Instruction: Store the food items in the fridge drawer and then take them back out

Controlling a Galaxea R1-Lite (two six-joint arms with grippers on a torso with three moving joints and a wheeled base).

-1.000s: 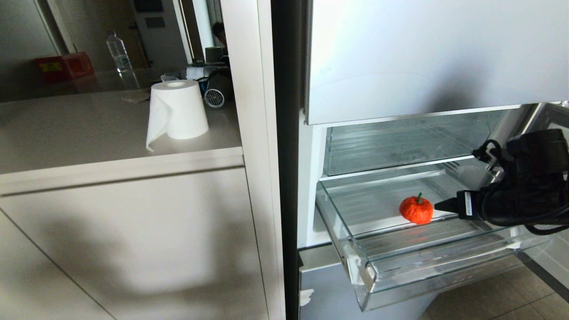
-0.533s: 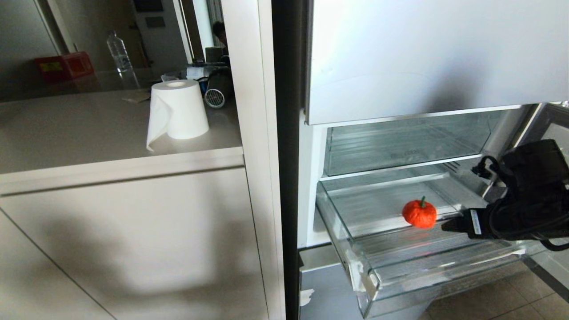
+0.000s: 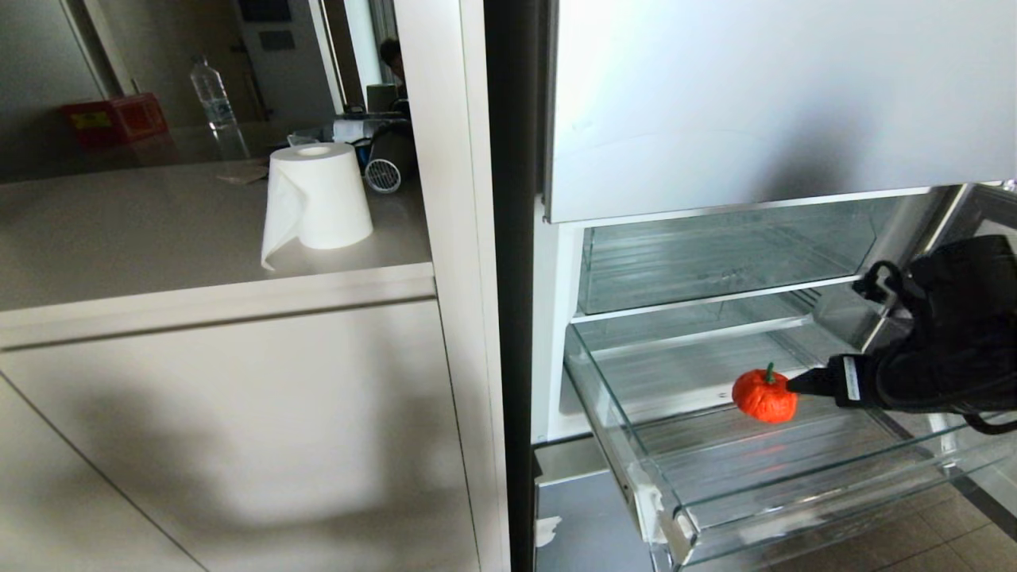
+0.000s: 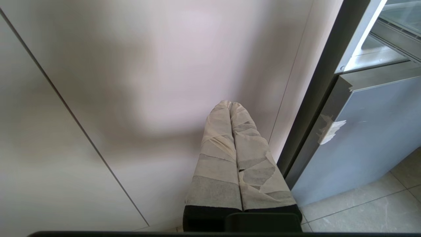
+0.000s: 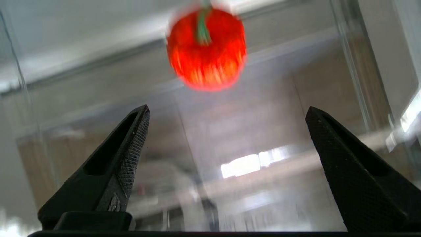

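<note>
The orange-red fruit (image 3: 763, 397) is lying free in the drawer, lined up with the wide-open fingers of my right gripper. I go on reaching until the fingers are on either side of it (image 5: 207, 51).
The food item, a small lumpy orange-red fruit (image 3: 764, 396) with a green stem, rests on the ribbed floor of the pulled-out clear fridge drawer (image 3: 612, 425). My right gripper (image 3: 794, 384) reaches in from the right, its tip right beside the fruit. In the right wrist view the right gripper (image 5: 227, 110) stands open and empty, and the fruit (image 5: 207, 49) lies just beyond its fingertips above the drawer floor (image 5: 263, 131). My left gripper (image 4: 230, 103) is shut and parked low, facing the cabinet front.
A second clear bin (image 3: 715, 254) sits above the drawer, under the white fridge panel (image 3: 755, 103). Left of the fridge is a counter (image 3: 159, 238) with a paper roll (image 3: 318, 195), a water bottle (image 3: 210, 91) and a red box (image 3: 115, 117). Part of a person (image 3: 391, 56) shows behind.
The drawer has slid further out toward me, and the fruit has ridden with it down and to the right. My right gripper stays beside the fruit.
</note>
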